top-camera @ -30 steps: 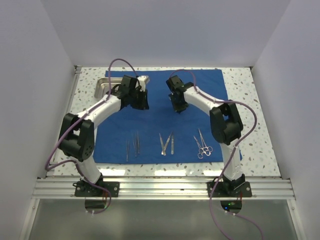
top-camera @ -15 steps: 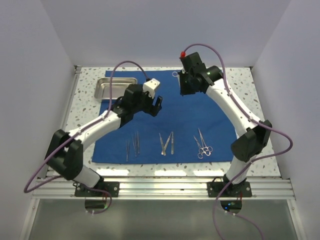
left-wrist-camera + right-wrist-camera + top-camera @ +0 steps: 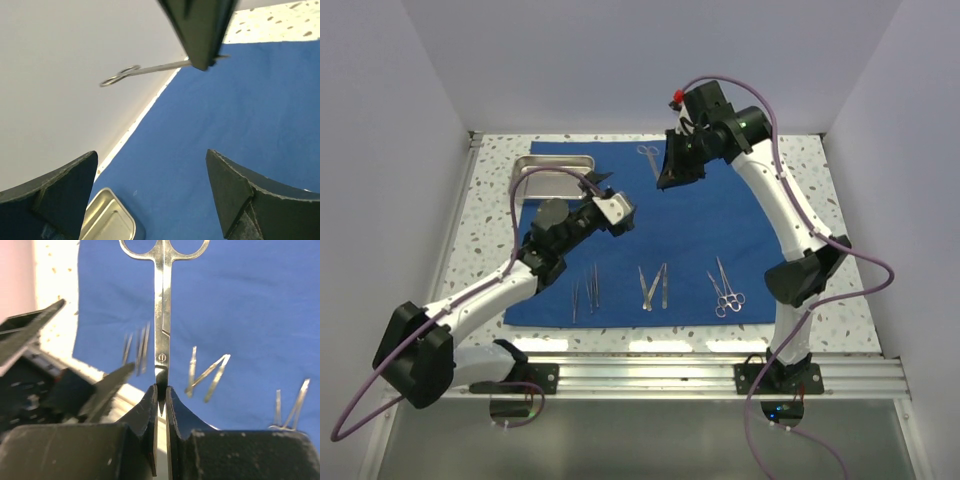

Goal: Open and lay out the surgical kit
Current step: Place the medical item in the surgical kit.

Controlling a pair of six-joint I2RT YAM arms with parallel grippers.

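Observation:
I should keep moving my left gripper toward the handles (image 3: 652,163) until its open fingers are around them, because my right gripper holds the blades and leaves the scissors' handles (image 3: 162,295) free.
The surgical kit's royal-blue cloth (image 3: 720,220) lies spread flat, with the steel tray (image 3: 555,172) at its back left corner. Tweezers (image 3: 592,285) and other steel instruments (image 3: 725,290) lie in a row near the front edge. My right gripper (image 3: 665,172) is raised over the back of the cloth, shut on the blades of a pair of scissors (image 3: 162,315) whose finger rings point away from it. My left gripper (image 3: 150,152) hangs open and empty above the cloth (image 3: 240,100) beside the tray (image 3: 107,220); in its view the held scissors (image 3: 145,70) hang overhead.
A second pair of tweezers (image 3: 653,285) lies mid-front on the cloth. White walls close in the speckled table (image 3: 820,180) on three sides. A metal rail (image 3: 640,375) carrying both arm bases runs along the near edge.
My left gripper has opened wide and risen higher above the cloth. The right arm has lifted toward the back of the table with the scissors in its jaws.

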